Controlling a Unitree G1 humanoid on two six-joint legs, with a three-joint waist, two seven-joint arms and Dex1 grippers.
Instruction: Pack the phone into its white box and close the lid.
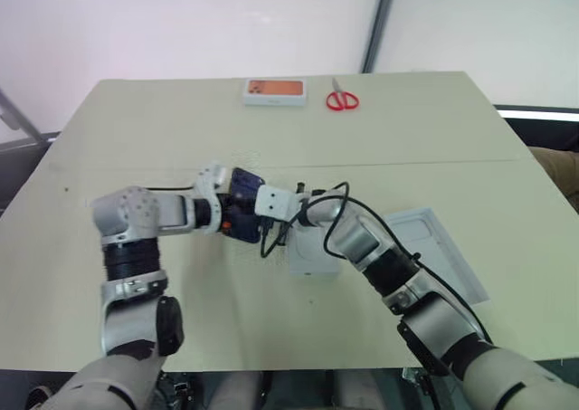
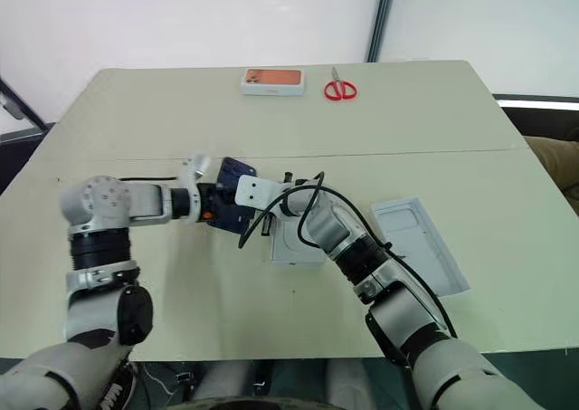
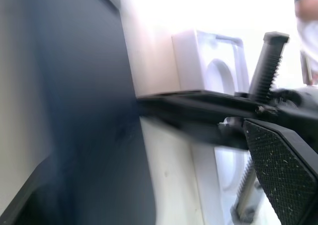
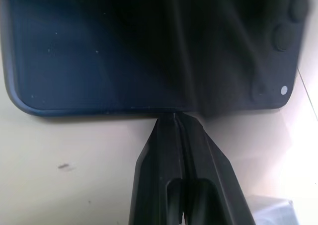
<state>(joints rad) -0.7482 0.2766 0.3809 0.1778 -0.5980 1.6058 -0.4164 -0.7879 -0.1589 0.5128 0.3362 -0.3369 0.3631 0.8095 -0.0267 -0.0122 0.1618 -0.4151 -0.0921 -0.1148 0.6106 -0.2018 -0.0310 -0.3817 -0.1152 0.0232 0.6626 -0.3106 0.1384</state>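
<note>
I expect the dark navy phone (image 1: 242,226) to sink inside and lie flat when I lower it, because a raised rim goes around the white box's hollow (image 1: 312,254).
The dark navy phone (image 1: 244,185) sits mid-table where both grippers meet. Its back faces the right wrist view, with the camera lenses (image 4: 285,36) in one corner. My right gripper (image 4: 174,118) is shut, and its tips touch the phone's long edge. My left gripper (image 1: 237,215) comes in from the left and stands open around the phone's long side, near its middle, with one textured finger pad (image 3: 278,160) clear of it. The white box (image 1: 312,254) lies on the table just right of the phone, beside my right forearm. The lid (image 1: 434,247) lies hollow side up further right.
An orange-topped box (image 1: 274,90) and red scissors (image 1: 342,98) lie near the table's far edge. A black cable (image 1: 335,213) loops around my right wrist above the white box. Bare tabletop stretches in front and to the far left.
</note>
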